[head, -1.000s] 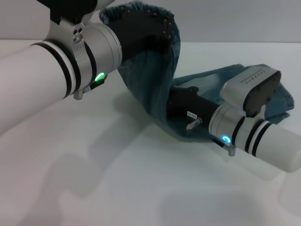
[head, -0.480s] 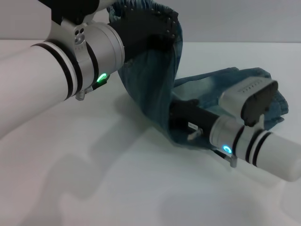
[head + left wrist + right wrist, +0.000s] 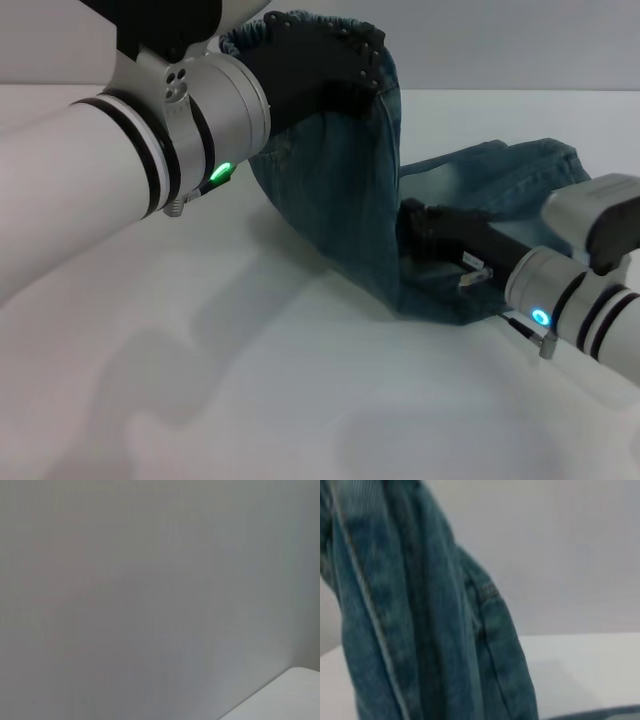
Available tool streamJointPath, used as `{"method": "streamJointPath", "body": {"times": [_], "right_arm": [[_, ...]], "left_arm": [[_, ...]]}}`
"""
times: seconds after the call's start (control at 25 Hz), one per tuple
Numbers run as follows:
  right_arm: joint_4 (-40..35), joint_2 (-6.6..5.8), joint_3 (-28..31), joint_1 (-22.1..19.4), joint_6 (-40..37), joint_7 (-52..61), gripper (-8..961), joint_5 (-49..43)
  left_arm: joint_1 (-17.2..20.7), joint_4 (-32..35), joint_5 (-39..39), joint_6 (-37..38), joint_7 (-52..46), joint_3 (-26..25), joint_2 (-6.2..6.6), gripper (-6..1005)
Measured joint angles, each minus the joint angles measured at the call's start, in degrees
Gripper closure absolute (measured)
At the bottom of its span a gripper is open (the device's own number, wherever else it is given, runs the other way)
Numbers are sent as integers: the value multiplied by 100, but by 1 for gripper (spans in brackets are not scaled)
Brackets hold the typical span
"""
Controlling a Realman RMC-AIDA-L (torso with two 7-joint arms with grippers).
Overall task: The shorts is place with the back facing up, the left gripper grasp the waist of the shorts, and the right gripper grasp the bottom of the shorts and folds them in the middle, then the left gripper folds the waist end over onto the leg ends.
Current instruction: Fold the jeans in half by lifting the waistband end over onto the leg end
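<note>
My right gripper is in the way of the hanging fold going onto the leg ends [image 3: 530, 182]. It should move back to the open table [image 3: 612, 140] before my left gripper lowers the waist.
The blue denim shorts [image 3: 335, 195] hang in a tall fold from my left gripper [image 3: 365, 62], which is shut on the waist [image 3: 300, 20] high above the back of the table. The rest of the shorts, with the leg ends [image 3: 535, 175], lies flat on the table to the right. My right gripper [image 3: 412, 222] is low on the table, against the foot of the hanging fold and over the flat part. In the right wrist view the hanging denim [image 3: 420, 610] fills the left half or so of the frame close up. The left wrist view holds no shorts.
The white table [image 3: 250, 380] stretches bare in front of and left of the shorts. A grey wall stands behind it. The left wrist view shows that wall and a corner of the table [image 3: 292, 695].
My left gripper has held the waist nearly still, and the hanging fold has widened to the right. The right arm has drawn back to the right along the table.
</note>
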Motion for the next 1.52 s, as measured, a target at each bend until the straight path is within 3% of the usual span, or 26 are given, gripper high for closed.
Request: {"method": "streamJointPath", "body": {"times": [0.28, 0.68, 1.12, 1.52], "right_arm": [[390, 54, 234, -367, 130, -864, 955, 29], [-88, 87, 582, 78, -683, -920, 954, 166], [-96, 107, -588, 828, -739, -305, 954, 506], [-284, 107, -832, 1095, -882, -339, 955, 780]], "left_arm": [[-6, 1, 7, 0, 0, -2, 0, 963], [32, -270, 1, 1, 117, 20, 0, 963], [-20, -344, -21, 108, 237, 112, -6, 963], [-30, -144, -32, 355, 221, 265, -9, 963]]}}
